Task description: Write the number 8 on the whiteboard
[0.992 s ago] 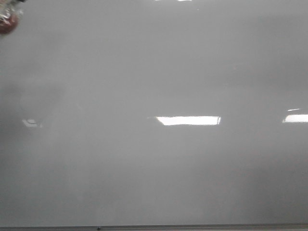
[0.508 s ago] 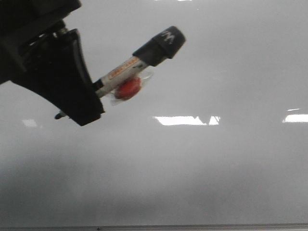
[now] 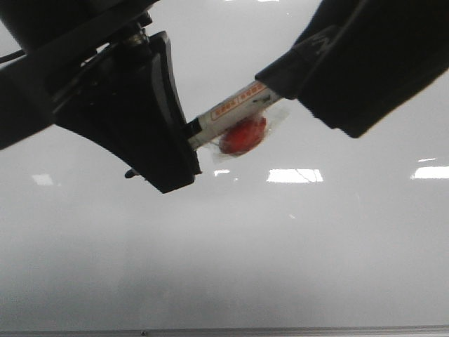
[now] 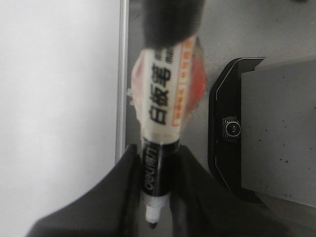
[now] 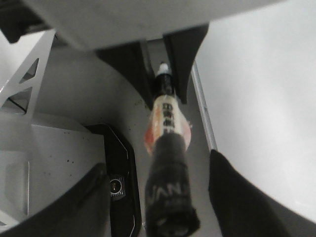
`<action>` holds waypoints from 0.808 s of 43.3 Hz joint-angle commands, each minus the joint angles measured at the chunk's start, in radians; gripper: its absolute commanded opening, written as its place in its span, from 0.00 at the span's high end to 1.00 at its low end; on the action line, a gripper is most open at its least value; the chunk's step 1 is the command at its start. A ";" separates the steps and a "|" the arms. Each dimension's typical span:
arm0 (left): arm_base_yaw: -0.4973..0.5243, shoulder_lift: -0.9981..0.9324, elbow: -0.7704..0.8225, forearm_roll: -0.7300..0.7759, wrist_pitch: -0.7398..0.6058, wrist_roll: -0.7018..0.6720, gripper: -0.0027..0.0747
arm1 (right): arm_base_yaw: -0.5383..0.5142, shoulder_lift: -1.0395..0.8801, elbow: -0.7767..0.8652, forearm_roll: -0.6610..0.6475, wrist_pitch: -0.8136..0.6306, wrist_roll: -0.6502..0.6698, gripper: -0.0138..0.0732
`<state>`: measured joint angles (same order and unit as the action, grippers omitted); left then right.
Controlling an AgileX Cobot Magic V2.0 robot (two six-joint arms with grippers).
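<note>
My right gripper should take hold of the marker by its far end point(image 5: 170, 195) and my left gripper should move away before the writing starts, because my left gripper is holding the marker by its nib end point(image 4: 154, 210).
The whiteboard point(image 3: 280, 246) fills the front view, pale and glossy; no number 8 shows on it. My left gripper point(image 3: 184, 144) is shut on a marker point(image 3: 231, 109) near its tip end, held in front of the board. The marker has a white labelled barrel with a red round thing in clear wrap point(image 3: 242, 135) taped to it. In the left wrist view the gripper point(image 4: 157, 197) clamps the black part of the marker point(image 4: 165, 98), bare nib showing. My right gripper point(image 3: 309, 70) is open, and in the right wrist view point(image 5: 160, 197) its fingers stand either side of the marker's black end point(image 5: 168, 197) with gaps.
The board's thin grey bottom edge point(image 3: 224, 330) runs along the front view's bottom. Below the arms a black camera housing point(image 4: 232, 128) sits on a grey stand, also in the right wrist view point(image 5: 116, 185). A white truss frame point(image 5: 24, 74) stands beside it.
The left gripper came into the front view with the marker and moved right. The right gripper has come in from the upper right around the marker's black end.
</note>
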<state>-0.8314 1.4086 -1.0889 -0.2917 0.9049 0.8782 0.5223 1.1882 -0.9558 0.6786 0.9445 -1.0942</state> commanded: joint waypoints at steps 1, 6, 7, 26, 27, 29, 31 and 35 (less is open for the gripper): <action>-0.006 -0.028 -0.036 -0.025 -0.038 0.002 0.99 | 0.004 0.002 -0.037 0.083 -0.049 -0.047 0.31; -0.006 -0.028 -0.036 -0.025 -0.038 0.002 0.99 | 0.004 0.014 -0.037 0.100 -0.068 -0.047 0.36; -0.006 -0.028 -0.036 -0.025 -0.038 0.002 0.99 | 0.004 0.013 -0.037 0.104 -0.068 -0.047 0.39; -0.006 -0.028 -0.036 -0.025 -0.038 -0.008 0.89 | 0.004 0.013 -0.037 0.105 -0.042 -0.047 0.86; -0.006 -0.028 -0.036 -0.025 -0.038 -0.008 0.83 | 0.004 0.013 -0.037 0.104 -0.040 -0.047 0.89; -0.006 -0.028 -0.036 -0.025 -0.038 -0.010 0.73 | 0.004 0.013 -0.037 0.104 -0.037 -0.047 0.91; -0.006 -0.031 -0.036 -0.025 -0.044 -0.022 0.60 | 0.004 0.013 -0.037 0.103 -0.036 -0.047 0.93; 0.005 -0.051 -0.040 -0.015 -0.046 -0.062 0.46 | 0.004 0.008 -0.037 0.086 -0.033 -0.045 0.94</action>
<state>-0.8314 1.4060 -1.0889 -0.2917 0.9066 0.8549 0.5246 1.2208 -0.9598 0.7290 0.9051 -1.1274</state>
